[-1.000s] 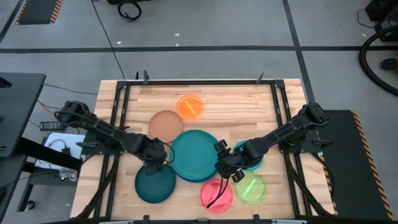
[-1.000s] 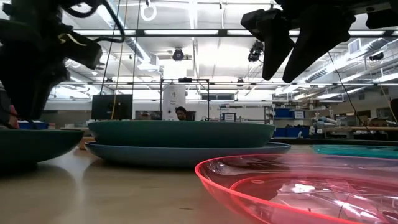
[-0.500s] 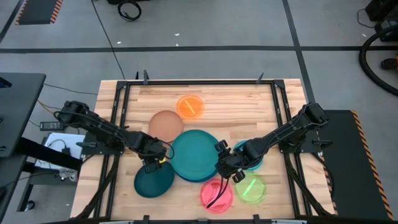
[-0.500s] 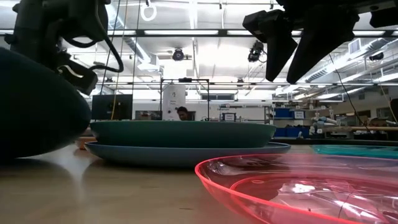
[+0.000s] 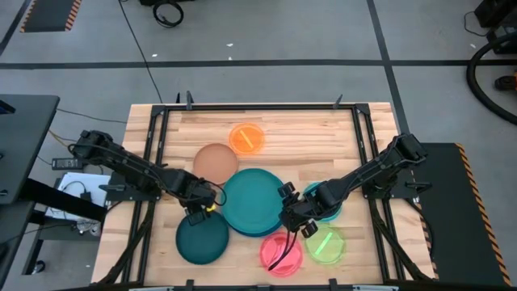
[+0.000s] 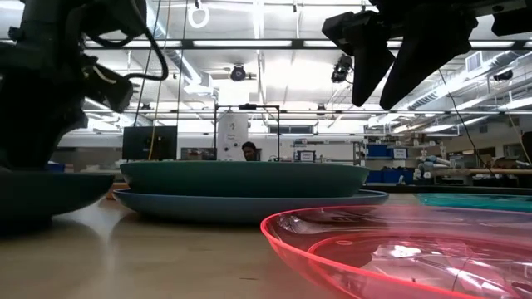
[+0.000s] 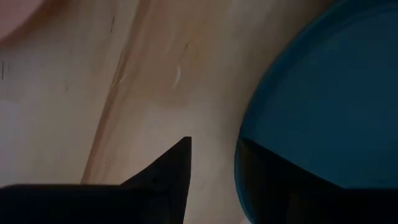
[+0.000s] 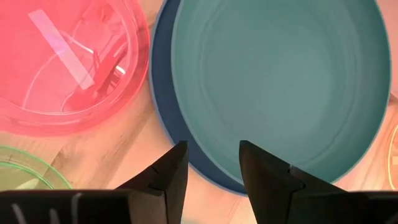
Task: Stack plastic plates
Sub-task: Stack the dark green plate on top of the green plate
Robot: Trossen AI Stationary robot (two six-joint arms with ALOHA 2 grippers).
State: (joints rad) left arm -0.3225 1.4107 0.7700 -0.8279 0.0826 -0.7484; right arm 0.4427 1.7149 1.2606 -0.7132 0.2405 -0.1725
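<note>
My left gripper is about to close on the rim of the medium dark-teal plate (image 5: 202, 240), which is narrower than the large teal-green plate (image 5: 254, 200), so it will nest inside the teal-green plate's rim once it is stacked there.
The medium dark-teal plate (image 5: 202, 242) (image 7: 323, 93) lies flat near the table's near-left. My left gripper (image 5: 198, 212) (image 7: 213, 142) is open at its far rim, one finger over the plate's inside and the other over bare wood. The large teal-green plate (image 5: 254, 200) (image 8: 280, 74) sits in the large blue plate (image 5: 242, 232) (image 8: 168, 124) at the table's middle. My right gripper (image 5: 289, 218) (image 8: 213, 144) hangs open above that stack's near-right rim, clear of it. Tan (image 5: 214, 162), orange (image 5: 246, 138), pink (image 5: 281, 252), lime (image 5: 325, 244) and cyan (image 5: 329, 198) plates lie singly around. My left gripper comes from above at the dark-teal plate's far rim (image 7: 239, 168), which shows right beside one finger (image 7: 273, 180). The other finger stands off over the wood. Whether any finger touches the rim I cannot tell. The plate lies flat on the table.
The pink plate (image 8: 68, 62) and lime plate (image 8: 18, 171) lie close to the right gripper, near the table's near edge. The cyan plate is partly under the right arm. A dark metal frame (image 5: 258, 106) runs round the tabletop. Bare wood shows along the far edge.
Half a second ago the dark-teal plate stood tipped up steeply under the left gripper; now it lies flat again in about the same spot. The left gripper has stayed at its far rim. The right arm has kept still.
</note>
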